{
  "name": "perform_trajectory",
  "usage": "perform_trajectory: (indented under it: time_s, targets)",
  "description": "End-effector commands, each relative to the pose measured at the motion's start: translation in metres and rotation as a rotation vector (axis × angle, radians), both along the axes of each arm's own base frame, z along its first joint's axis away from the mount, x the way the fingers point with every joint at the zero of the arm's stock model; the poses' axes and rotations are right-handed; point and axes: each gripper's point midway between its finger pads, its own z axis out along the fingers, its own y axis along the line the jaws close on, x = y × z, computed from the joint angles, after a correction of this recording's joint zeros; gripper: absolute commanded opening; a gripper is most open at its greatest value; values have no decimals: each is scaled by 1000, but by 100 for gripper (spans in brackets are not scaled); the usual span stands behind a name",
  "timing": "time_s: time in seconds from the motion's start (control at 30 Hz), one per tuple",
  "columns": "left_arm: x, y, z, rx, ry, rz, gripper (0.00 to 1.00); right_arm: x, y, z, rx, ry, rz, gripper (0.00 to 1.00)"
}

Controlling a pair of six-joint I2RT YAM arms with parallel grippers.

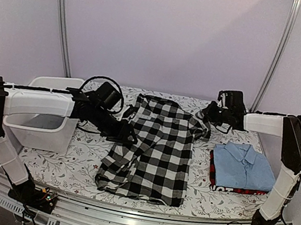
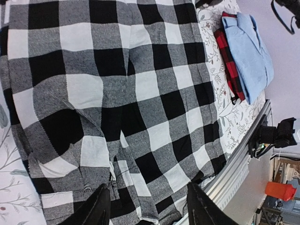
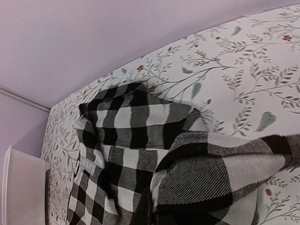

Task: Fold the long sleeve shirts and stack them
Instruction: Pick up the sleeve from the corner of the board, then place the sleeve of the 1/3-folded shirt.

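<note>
The limp sleeve is joined to the checked shirt's far corner, so I expect it to drag that corner inward when the robot's left gripper pulls the sleeve across.
The black-and-white checked shirt lies spread down the middle of the table, partly folded. My left gripper is at its left edge; in the left wrist view its two fingers stand wide apart over the checked cloth, open. My right gripper is at the shirt's far right corner, shut on a lifted fold of checked cloth. A light blue collared shirt lies folded on top of the red-and-black shirt at the right; both also show in the left wrist view.
A white plastic tub stands at the left, beside my left arm. The table has a floral cloth. A metal rail runs along the near edge. The back wall is close behind the table.
</note>
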Motion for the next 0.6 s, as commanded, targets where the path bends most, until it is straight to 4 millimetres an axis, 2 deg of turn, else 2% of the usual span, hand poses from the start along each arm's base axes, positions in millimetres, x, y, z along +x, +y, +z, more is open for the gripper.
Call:
perform_trajectory:
  time_s: [0.0, 0.03, 0.07, 0.1, 0.2, 0.27, 0.33, 0.43, 0.57]
  targets:
    - [17, 7, 19, -63, -19, 17, 56, -52, 103, 8, -195, -78, 282, 0]
    - [20, 10, 19, -63, -17, 23, 56, -72, 127, -6, -240, -56, 350, 0]
    - [21, 12, 19, -62, -16, 29, 56, -85, 139, -17, -276, -40, 391, 3]
    - [23, 14, 18, -63, -15, 34, 56, -96, 146, -34, -318, -10, 429, 9]
    - [25, 17, 14, -63, -3, 38, 56, -112, 144, -58, -345, 46, 455, 33]
    - [28, 17, 12, -67, 0, 41, 56, -117, 142, -45, -318, 20, 452, 45]
    - [31, 15, 10, -78, 9, 43, 56, -119, 143, -27, -292, -10, 457, 50]
    - [36, 12, 6, -99, 23, 57, 56, -118, 144, -9, -279, -35, 454, 53]
    - [48, 15, -2, -127, 46, 117, 56, -111, 150, -2, -275, -38, 456, 53]
